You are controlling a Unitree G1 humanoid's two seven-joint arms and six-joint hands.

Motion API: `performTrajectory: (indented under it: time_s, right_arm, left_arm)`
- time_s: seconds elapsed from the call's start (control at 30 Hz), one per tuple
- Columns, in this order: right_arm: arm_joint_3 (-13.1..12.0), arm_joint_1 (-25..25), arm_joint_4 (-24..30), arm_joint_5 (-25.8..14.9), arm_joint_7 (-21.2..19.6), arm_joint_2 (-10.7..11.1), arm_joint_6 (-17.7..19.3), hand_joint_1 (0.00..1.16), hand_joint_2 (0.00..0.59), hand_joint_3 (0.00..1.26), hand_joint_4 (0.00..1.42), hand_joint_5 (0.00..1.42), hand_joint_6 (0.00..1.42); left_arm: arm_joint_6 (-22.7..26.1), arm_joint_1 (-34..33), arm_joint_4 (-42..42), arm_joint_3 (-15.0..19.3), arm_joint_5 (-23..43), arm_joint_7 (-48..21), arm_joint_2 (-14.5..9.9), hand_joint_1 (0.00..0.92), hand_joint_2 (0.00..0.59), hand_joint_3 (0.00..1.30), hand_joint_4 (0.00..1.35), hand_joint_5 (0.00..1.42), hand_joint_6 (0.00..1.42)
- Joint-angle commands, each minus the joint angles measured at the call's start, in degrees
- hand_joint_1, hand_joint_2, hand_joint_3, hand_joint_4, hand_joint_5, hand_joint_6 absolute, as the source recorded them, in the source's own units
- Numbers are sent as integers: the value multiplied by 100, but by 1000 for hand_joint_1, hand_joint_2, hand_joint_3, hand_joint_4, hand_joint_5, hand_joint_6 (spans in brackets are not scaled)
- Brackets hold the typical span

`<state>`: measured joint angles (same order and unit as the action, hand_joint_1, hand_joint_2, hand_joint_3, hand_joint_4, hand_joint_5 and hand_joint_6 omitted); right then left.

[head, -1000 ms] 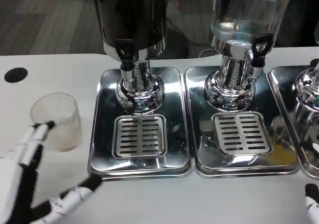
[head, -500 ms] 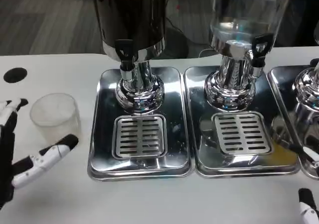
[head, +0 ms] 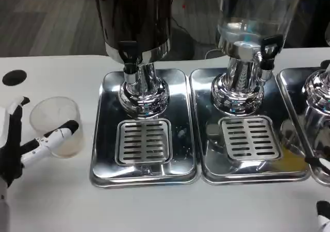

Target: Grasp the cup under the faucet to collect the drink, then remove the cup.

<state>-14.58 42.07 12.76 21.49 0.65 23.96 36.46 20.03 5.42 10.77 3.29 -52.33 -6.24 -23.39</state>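
The clear plastic cup (head: 58, 127) will show brown drink through its side once I open the faucet over it, because the dispenser's tank (head: 135, 18) looks dark brown.
A clear plastic cup (head: 55, 125) stands upright on the white table, left of the steel drip tray (head: 105, 139) under the dark dispenser. Its black faucet (head: 130, 55) hangs over the slotted grille (head: 144, 141), and nothing stands on the grille. My left hand (head: 20, 142) is at the left edge with its fingers spread around the cup. One finger stands just left of the rim, and the thumb lies across the cup's lower front wall. Whether it grips the cup is unclear. Only fingertips of my right hand (head: 322, 210) show at the bottom right corner.
A second dispenser with a clear tank and its own black tap (head: 268, 50) stands on the middle tray (head: 211, 154). A third dispenser (head: 320, 95) is cut off at the right edge. A black hole (head: 14, 77) marks the table at the far left.
My left hand has closed in on the cup, and its thumb has moved across the cup's front. The cup has stayed in place.
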Motion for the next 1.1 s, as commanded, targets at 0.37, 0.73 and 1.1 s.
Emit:
performTrajectory:
  time_s: [0.37, 0.73, 1.1]
  right_arm:
    - [-150, 45, -404, -266, 161, 157, 334, 512, 544, 149, 0, 0, 0]
    - [-161, 65, -442, -466, 248, 158, 515, 471, 553, 149, 0, 0, 0]
    - [-210, 20, -649, -723, 298, 163, 756, 437, 539, 154, 0, 0, 0]
  left_arm:
    - [452, -969, -979, -227, 348, 357, -17, 0, 40, 153, 137, 387, 483]
    - [525, -1433, -1473, -1001, 94, 438, -128, 181, 66, 176, 188, 477, 590]
    - [690, -1605, -1507, -1375, -51, 422, -279, 255, 75, 329, 366, 619, 738]
